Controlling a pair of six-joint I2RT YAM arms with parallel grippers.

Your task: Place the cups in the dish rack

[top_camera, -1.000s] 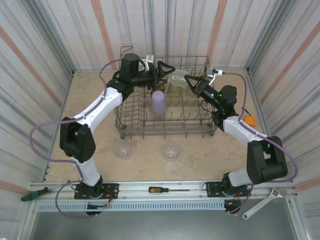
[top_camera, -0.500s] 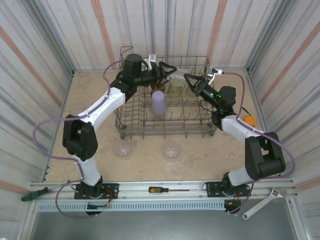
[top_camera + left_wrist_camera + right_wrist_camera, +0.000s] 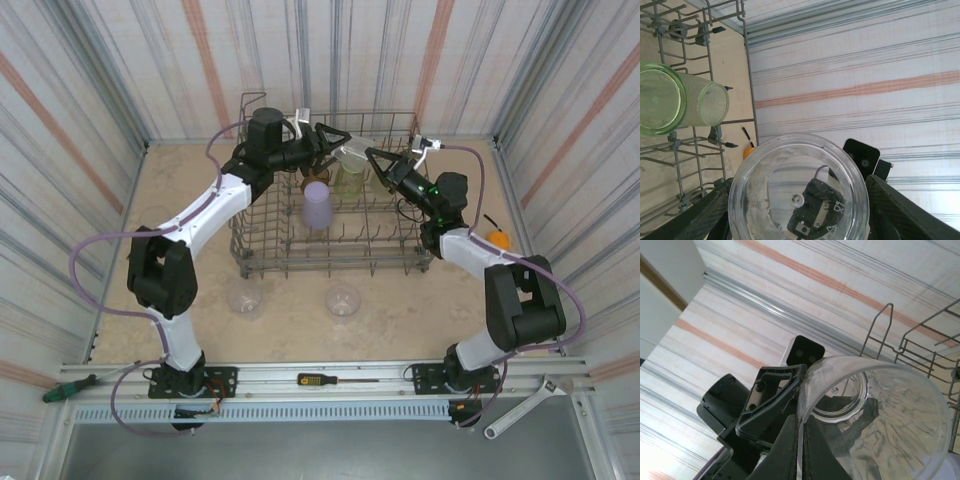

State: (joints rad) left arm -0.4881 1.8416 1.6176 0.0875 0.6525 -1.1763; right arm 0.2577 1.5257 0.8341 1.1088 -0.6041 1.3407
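Note:
My right gripper is on the clear cup's rim (image 3: 815, 397), and that rim has to face down. So next my right gripper lets go and moves away before my left gripper lowers the cup by its base (image 3: 799, 195).
A clear cup (image 3: 352, 153) hangs on its side above the back of the dish rack (image 3: 340, 268), between my two grippers. My right gripper (image 3: 372, 156) is shut on its rim (image 3: 801, 426). My left gripper (image 3: 342, 141) has a finger against each side of the cup's base end (image 3: 797, 195). In the rack stand a lavender cup (image 3: 317, 205), a pale green cup (image 3: 350, 181) (image 3: 675, 100) and an amber cup (image 3: 309, 181). Two more clear cups (image 3: 246, 298) (image 3: 343, 299) sit on the table in front of the rack.
A small orange round object (image 3: 497, 240) lies right of the rack. Striped walls enclose the table on three sides. A screwdriver (image 3: 325, 380), a green-handled tool (image 3: 65, 388) and a wrench (image 3: 520, 410) lie along the near rail.
The left gripper's jaws have closed in from wide open onto the clear cup. My right gripper has edged slightly left with the cup still in it.

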